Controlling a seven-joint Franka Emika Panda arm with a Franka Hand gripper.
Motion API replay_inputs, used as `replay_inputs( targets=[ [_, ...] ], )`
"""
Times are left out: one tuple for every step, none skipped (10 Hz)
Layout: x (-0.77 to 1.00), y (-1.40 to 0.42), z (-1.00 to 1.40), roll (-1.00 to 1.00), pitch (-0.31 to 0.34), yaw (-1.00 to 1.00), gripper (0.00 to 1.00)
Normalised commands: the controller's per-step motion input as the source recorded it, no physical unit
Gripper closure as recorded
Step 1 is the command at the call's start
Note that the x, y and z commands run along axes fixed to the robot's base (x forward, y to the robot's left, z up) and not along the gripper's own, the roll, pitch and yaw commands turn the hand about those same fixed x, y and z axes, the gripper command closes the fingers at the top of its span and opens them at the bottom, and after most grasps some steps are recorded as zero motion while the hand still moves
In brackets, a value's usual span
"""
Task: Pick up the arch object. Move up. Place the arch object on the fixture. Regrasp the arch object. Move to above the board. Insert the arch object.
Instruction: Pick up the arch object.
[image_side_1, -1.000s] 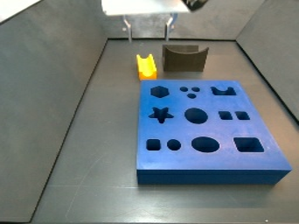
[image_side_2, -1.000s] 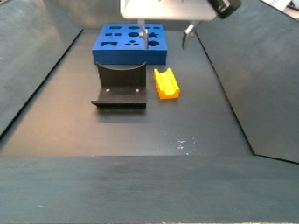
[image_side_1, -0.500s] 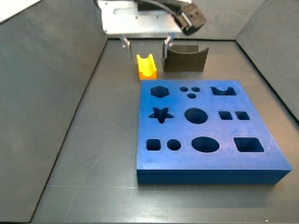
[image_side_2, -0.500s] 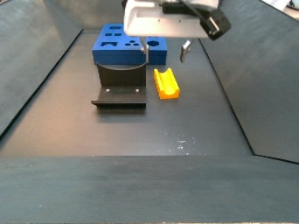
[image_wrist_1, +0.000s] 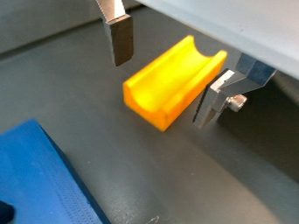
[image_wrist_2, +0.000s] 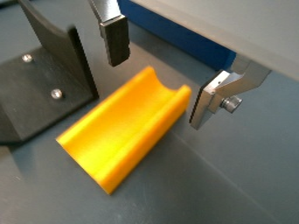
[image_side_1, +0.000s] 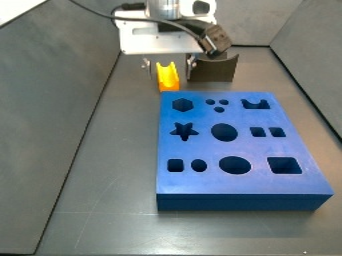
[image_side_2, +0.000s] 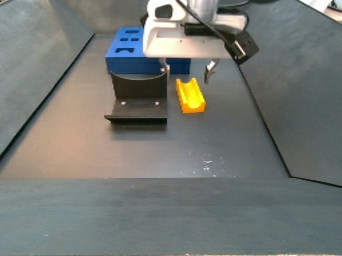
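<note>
My gripper will lower the arch object (image_side_1: 168, 77) at the fixture's rim (image_side_1: 218, 61), which dips in a curve, so the arch object will settle inside with its notched top sticking out.
The yellow-orange arch object (image_wrist_1: 173, 83) lies on the dark floor with its curved notch facing up, also seen as arch object (image_wrist_2: 121, 133). My gripper (image_wrist_1: 163, 91) is open and low over it, one finger above each long side, with a gap at both. In the side views the gripper (image_side_1: 167, 64) hangs right over the arch object (image_side_1: 167, 76), and the whole arch object (image_side_2: 191, 96) shows below the gripper. The dark fixture (image_side_1: 214, 67) stands beside the arch object. The blue board (image_side_1: 235, 150) lies flat beyond it.
The fixture (image_side_2: 136, 105) sits between the arch object and one grey side wall (image_side_2: 40, 90). The board (image_side_2: 134, 50) is just behind the fixture. In a wrist view the fixture (image_wrist_2: 41, 79) and the board's edge (image_wrist_2: 187, 39) flank the gripper closely.
The gripper has come down from above the floor and now hangs over the arch object. The arch object, the fixture and the board have not moved.
</note>
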Motion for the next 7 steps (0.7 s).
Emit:
replay_inputs(
  targets=[
    [-0.07,0.00,-0.80,0.12,-0.154,0.00,0.00],
    [-0.05,-0.04,-0.79,0.11,-0.154,0.00,0.00],
    [-0.17,-0.06,-0.62,0.09,-0.179,0.00,0.00],
    [0.00,-0.01,0.00,0.03,0.000,0.00,0.00],
    [0.00,0.00,0.00,0.00,0.000,0.00,0.00],
    [0.00,0.00,0.00,0.00,0.000,0.00,1.00],
    [0.00,0.00,0.00,0.01,0.000,0.00,1.00]
  ],
)
